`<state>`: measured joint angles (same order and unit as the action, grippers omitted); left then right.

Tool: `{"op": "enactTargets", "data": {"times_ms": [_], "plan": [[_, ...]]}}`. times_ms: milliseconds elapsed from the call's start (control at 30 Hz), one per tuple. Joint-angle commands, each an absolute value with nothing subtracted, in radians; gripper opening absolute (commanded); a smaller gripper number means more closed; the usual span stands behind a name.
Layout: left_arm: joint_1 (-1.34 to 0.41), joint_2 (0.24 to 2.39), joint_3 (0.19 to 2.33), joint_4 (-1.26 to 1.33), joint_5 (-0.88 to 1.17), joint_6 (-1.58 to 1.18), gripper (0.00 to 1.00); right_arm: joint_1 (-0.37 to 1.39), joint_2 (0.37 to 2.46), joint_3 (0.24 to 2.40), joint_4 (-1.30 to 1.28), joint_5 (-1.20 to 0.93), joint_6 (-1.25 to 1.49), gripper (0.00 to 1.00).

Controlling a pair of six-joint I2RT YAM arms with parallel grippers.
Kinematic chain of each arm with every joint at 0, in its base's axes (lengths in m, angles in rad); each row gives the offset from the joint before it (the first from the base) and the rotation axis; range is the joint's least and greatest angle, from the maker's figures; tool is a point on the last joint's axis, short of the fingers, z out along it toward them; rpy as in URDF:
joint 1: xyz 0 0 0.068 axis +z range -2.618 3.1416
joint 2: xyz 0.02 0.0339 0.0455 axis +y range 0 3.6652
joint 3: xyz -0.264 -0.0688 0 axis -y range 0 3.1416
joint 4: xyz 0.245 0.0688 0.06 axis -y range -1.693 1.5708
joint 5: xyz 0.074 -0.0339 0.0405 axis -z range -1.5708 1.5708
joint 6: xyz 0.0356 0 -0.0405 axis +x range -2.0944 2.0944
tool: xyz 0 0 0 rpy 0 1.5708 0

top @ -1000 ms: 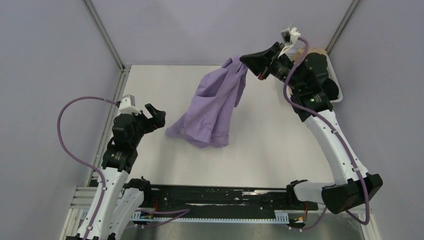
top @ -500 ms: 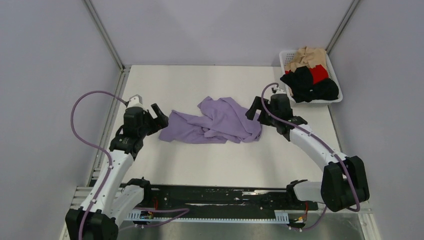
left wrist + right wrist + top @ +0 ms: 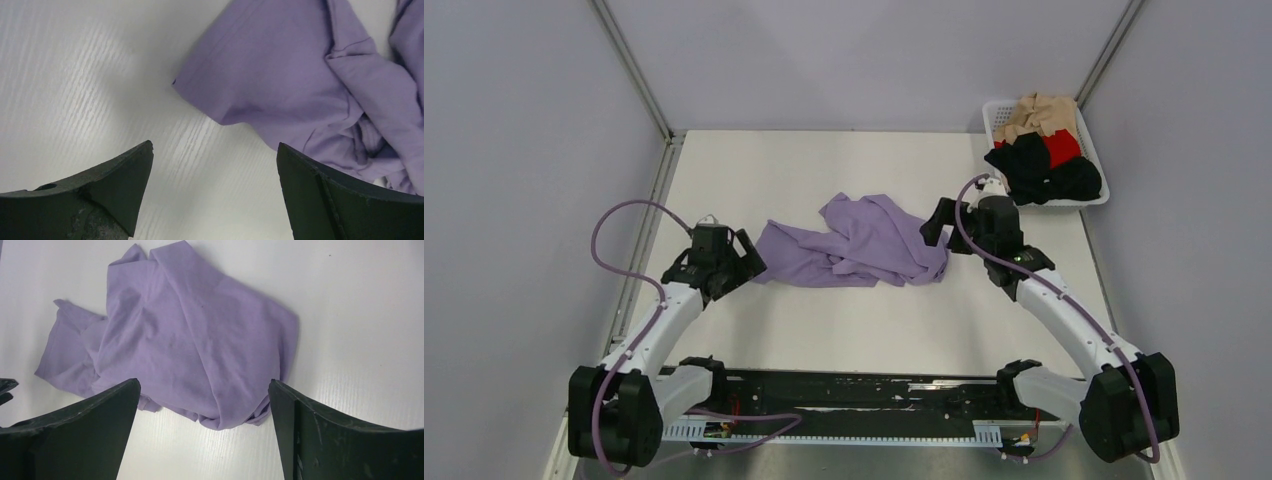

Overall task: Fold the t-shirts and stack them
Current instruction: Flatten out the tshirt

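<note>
My gripper will lift the lavender purple t-shirt (image 3: 884, 232), and I expect it to drop open into a broad hanging sheet, because loose folds (image 3: 844, 262) overlap across it.
A lavender purple t-shirt (image 3: 854, 243) lies crumpled on the white table, mid-table. My left gripper (image 3: 746, 257) stands open just off its left edge, low over the table; in the left wrist view the shirt (image 3: 300, 85) lies ahead of the left gripper (image 3: 215, 152), and only bare table shows between the fingers. My right gripper (image 3: 936, 224) is open at the shirt's right end; the right wrist view shows the shirt (image 3: 190, 340) ahead, its near fold at the right gripper (image 3: 205, 387). Black, red and tan t-shirts (image 3: 1044, 150) lie heaped in a basket.
A white mesh basket (image 3: 994, 112) sits at the back right corner of the table. Metal frame posts (image 3: 629, 65) rise at the back corners. A black rail (image 3: 854, 395) runs along the near edge between the arm bases.
The right gripper let go of the purple shirt, which dropped from hanging to lying on the table. Both arms came down low beside it, the left moving forward and down.
</note>
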<state>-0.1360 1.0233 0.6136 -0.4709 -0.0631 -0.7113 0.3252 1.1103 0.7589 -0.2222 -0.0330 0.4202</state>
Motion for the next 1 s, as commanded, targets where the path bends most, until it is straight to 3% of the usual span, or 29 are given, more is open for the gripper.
{"op": "enactTargets", "data": {"times_ms": [0, 367, 500, 567, 667, 700, 767, 800, 867, 967], "plan": [[-0.135, 1.081, 0.581, -0.385, -0.037, -0.775, 1.00, 0.330, 1.131, 0.768, -0.156, -0.140, 0.378, 1.00], [-0.224, 1.343, 0.614, -0.213, 0.016, -0.811, 1.00, 0.331, 1.186, 0.762, -0.120, -0.133, 0.379, 1.00], [-0.271, 1.472, 0.672, -0.186, 0.035, -0.810, 0.91, 0.332, 1.220, 0.782, -0.107, -0.135, 0.368, 1.00], [-0.281, 1.530, 0.702, -0.184, 0.036, -0.803, 0.80, 0.335, 1.255, 0.807, -0.091, -0.136, 0.343, 1.00], [-0.285, 1.604, 0.742, -0.182, 0.029, -0.795, 0.49, 0.358, 1.339, 0.874, -0.075, -0.117, 0.286, 0.99], [-0.284, 1.612, 0.761, -0.185, 0.024, -0.788, 0.44, 0.365, 1.376, 0.907, -0.074, -0.105, 0.270, 0.98], [-0.285, 1.636, 0.790, -0.204, 0.006, -0.779, 0.24, 0.379, 1.482, 0.985, -0.075, -0.090, 0.232, 0.97], [-0.285, 1.639, 0.798, -0.222, -0.030, -0.777, 0.06, 0.385, 1.530, 1.028, -0.080, -0.084, 0.217, 0.96], [-0.285, 1.639, 0.817, -0.244, -0.055, -0.770, 0.00, 0.395, 1.644, 1.122, -0.093, -0.080, 0.182, 0.92], [-0.284, 1.623, 0.809, -0.256, -0.079, -0.762, 0.00, 0.424, 1.816, 1.292, -0.132, -0.069, 0.083, 0.86]]}}
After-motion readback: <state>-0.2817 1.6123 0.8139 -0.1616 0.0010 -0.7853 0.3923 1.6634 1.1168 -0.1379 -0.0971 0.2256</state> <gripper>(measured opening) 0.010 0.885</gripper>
